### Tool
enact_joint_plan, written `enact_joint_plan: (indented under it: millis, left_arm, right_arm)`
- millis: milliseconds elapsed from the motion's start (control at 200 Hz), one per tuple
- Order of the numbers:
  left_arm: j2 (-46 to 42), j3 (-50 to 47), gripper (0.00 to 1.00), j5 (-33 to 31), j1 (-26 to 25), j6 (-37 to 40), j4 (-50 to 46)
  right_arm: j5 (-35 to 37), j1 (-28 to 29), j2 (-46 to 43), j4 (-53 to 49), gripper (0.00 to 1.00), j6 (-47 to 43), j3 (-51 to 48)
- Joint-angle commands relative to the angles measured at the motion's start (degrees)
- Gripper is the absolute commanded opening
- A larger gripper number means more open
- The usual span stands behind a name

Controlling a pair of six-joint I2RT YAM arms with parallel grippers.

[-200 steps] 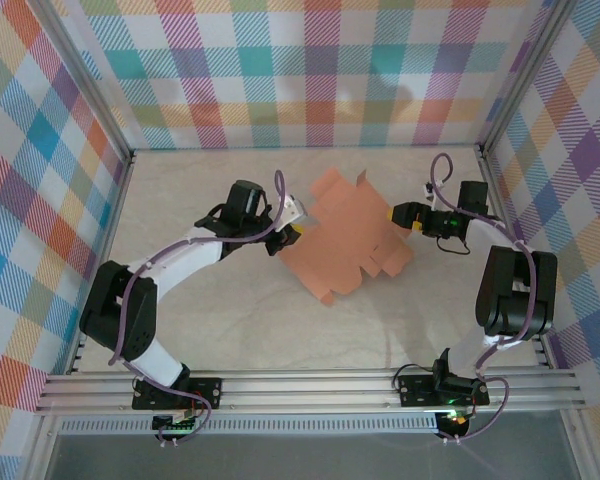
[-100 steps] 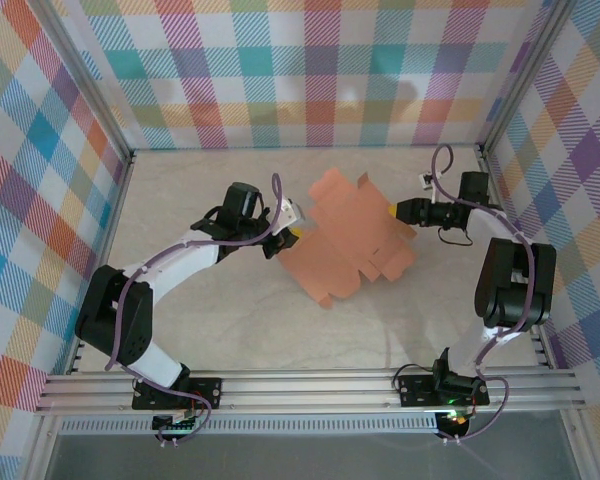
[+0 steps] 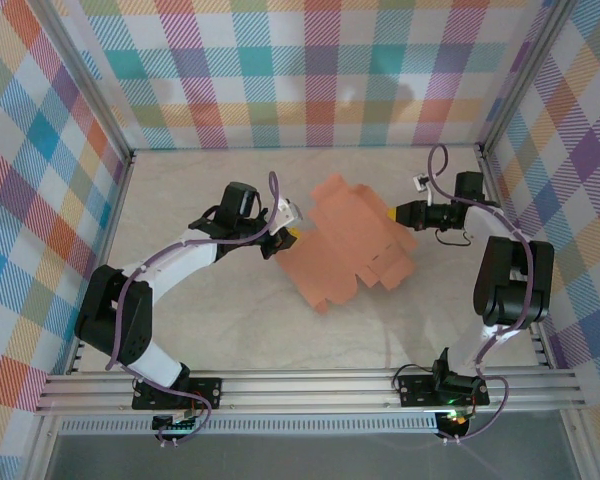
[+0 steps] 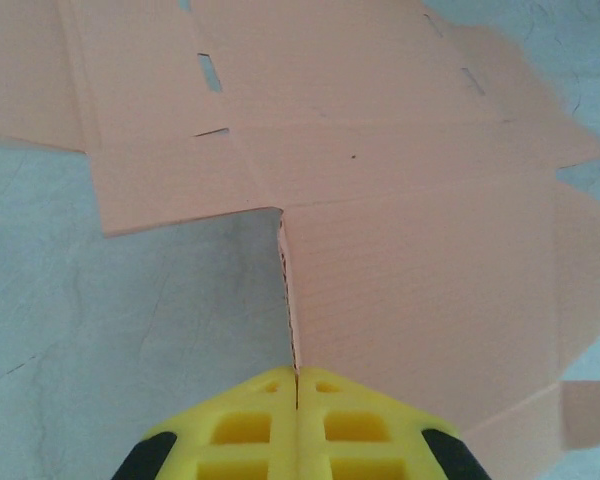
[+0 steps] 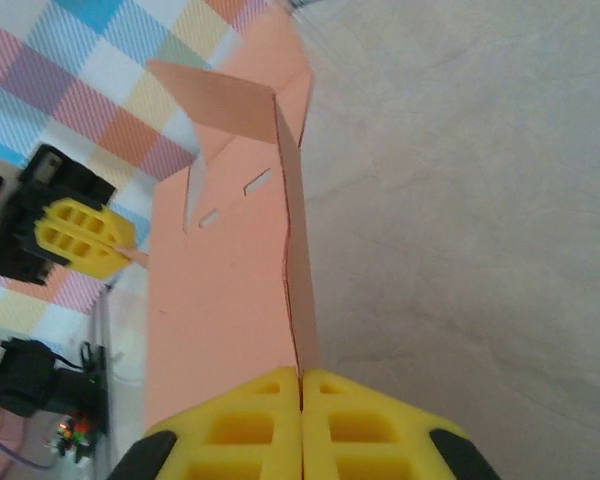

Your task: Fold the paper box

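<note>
My raised grippers have the paper box (image 3: 346, 240) slanting between them. Next, I open my left gripper, then put the box down flat and square with my right gripper and move my left gripper over the inner crease (image 4: 410, 190).
The paper box (image 3: 348, 240) is a flat salmon-orange die-cut sheet with tabs and slots, held off the table between both arms. My left gripper (image 3: 292, 228) is shut on its left edge; in the left wrist view the yellow fingers (image 4: 297, 378) pinch the edge of the paper box (image 4: 400, 250). My right gripper (image 3: 396, 213) is shut on the sheet's right edge. In the right wrist view its gripper (image 5: 301, 376) clamps a raised edge of the paper box (image 5: 225, 290), and the left gripper (image 5: 80, 235) shows at the far side.
The pale table (image 3: 230, 320) is enclosed by checked walls (image 3: 300, 70) and a metal frame. A rail (image 3: 300, 385) runs along the near edge with both arm bases. Open floor lies in front of the sheet.
The right gripper has closed from wide open on the sheet's right edge and risen slightly. The left gripper has kept its hold, barely shifting.
</note>
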Motion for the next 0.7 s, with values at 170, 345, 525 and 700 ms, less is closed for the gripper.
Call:
enact_joint_plan:
  millis: [170, 345, 525, 700]
  left_arm:
    - [1.99, 3.66, 0.06, -0.86, 0.89, -3.11, -0.39]
    - [1.6, 2.16, 0.53, -4.88, 0.95, -14.18, 8.48]
    - [-3.13, -1.03, 0.94, -17.53, 0.88, -29.9, 15.62]
    - [-5.14, -2.1, 1.0, -23.52, -1.1, -39.36, 12.1]
  right_arm:
    - [8.17, 1.5, -8.57, 8.36, 0.0, 0.36, -5.69]
    - [20.42, 4.73, -13.52, 11.3, 0.0, 3.1, -9.01]
    - [32.4, 6.7, -17.78, 18.1, 0.0, 19.47, -13.93]
    - [43.85, 11.07, -20.42, 14.33, 0.0, 28.81, -16.42]
